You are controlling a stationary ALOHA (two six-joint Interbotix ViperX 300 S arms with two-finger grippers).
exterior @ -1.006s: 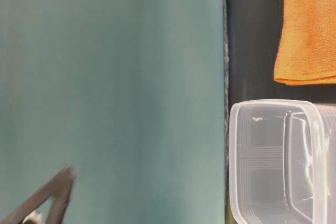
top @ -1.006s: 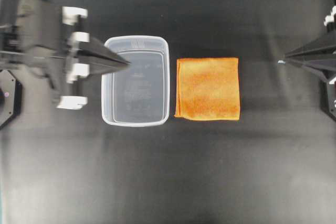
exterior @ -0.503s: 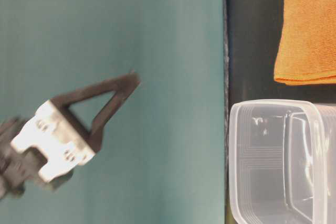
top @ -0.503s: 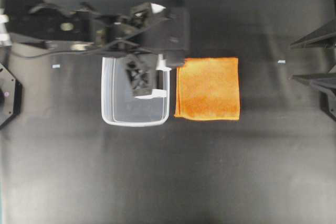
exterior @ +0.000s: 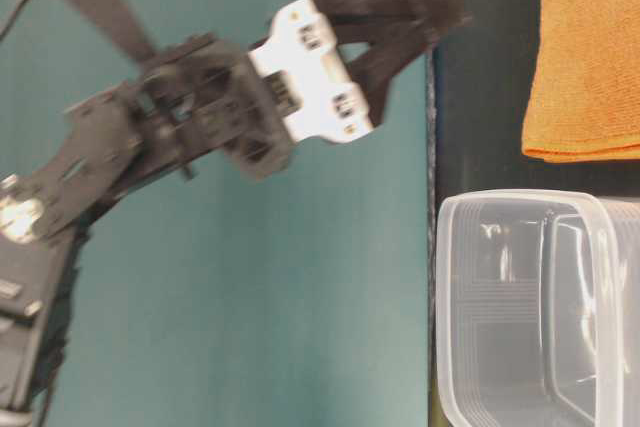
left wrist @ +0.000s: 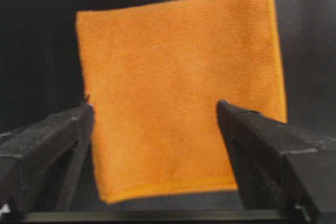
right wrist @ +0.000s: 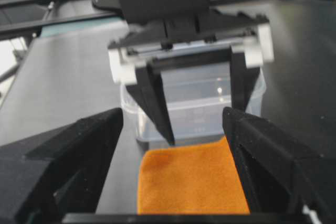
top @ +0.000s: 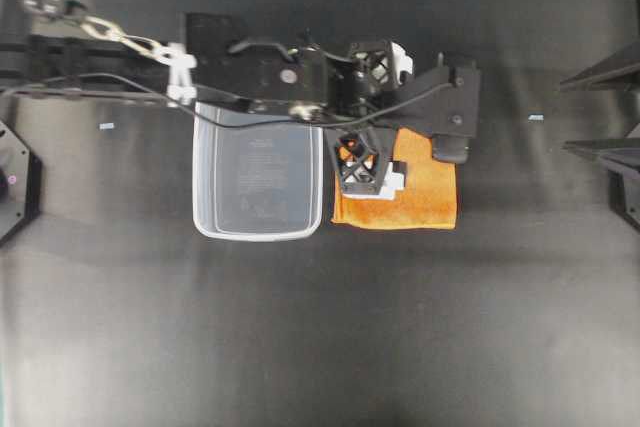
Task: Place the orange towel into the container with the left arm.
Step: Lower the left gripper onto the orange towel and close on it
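Observation:
The orange towel is flat on the table below the open fingers, so I expect it to bunch up at the pinch and spread out beyond it when I lift the towel.
The orange towel lies flat on the black table just right of the clear container, which is empty. The left arm reaches across over the container's far rim. Its left gripper is open and empty, pointing down over the towel's container-side part. In the left wrist view the left gripper has one finger at the towel's left edge and the other over the towel, well inside its right edge. The tips are well above it, not touching it. The right gripper is open and empty at the right edge. It faces the towel and the container.
The table-level view shows the left gripper higher than the towel and the container, against a teal wall. A black arm base sits at the left edge.
The left arm has swung right, from beside the container, across it, to over the towel, with its gripper turned downward. The right gripper opened between the first and second earlier frames.

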